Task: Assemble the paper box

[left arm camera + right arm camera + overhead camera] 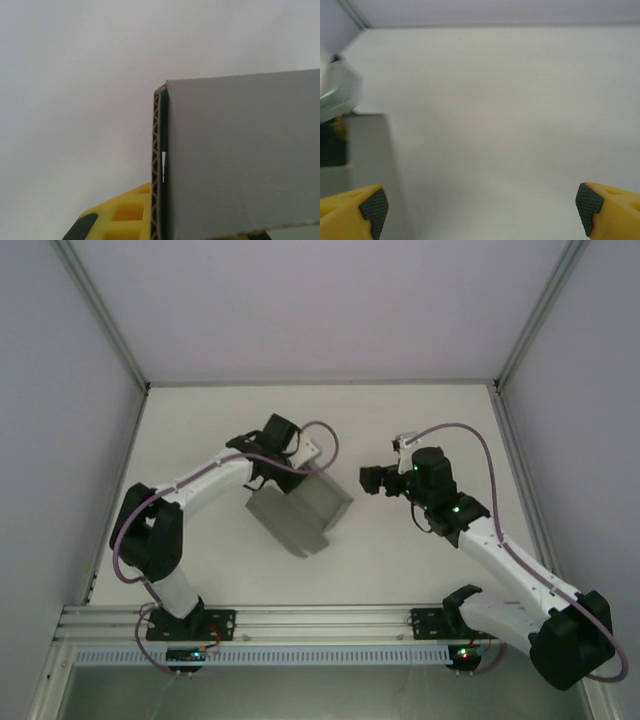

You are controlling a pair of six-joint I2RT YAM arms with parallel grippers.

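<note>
The grey paper box's wide flap (284, 522) is facing the near bar, so the robot's left gripper should turn the box (324, 502) and then the right gripper should swing the flap to the back.
The grey paper box (300, 515) is a partly folded cardboard sheet held off the table in the middle, tilted. My left gripper (297, 462) is shut on its upper edge. In the left wrist view the box's grey panel (240, 155) and its corrugated edge (157, 165) stand against a yellow finger (122, 212). My right gripper (372, 480) hangs open just right of the box, apart from it. In the right wrist view its yellow fingertips (372, 207) are spread wide over bare table, and the box's grey panel (370, 150) shows at the left.
The white table (420, 430) is walled by pale panels with metal posts at the back corners. An aluminium rail (320, 620) runs along the near edge, where both arm bases sit. The left arm's wrist (337, 90) shows at the left of the right wrist view.
</note>
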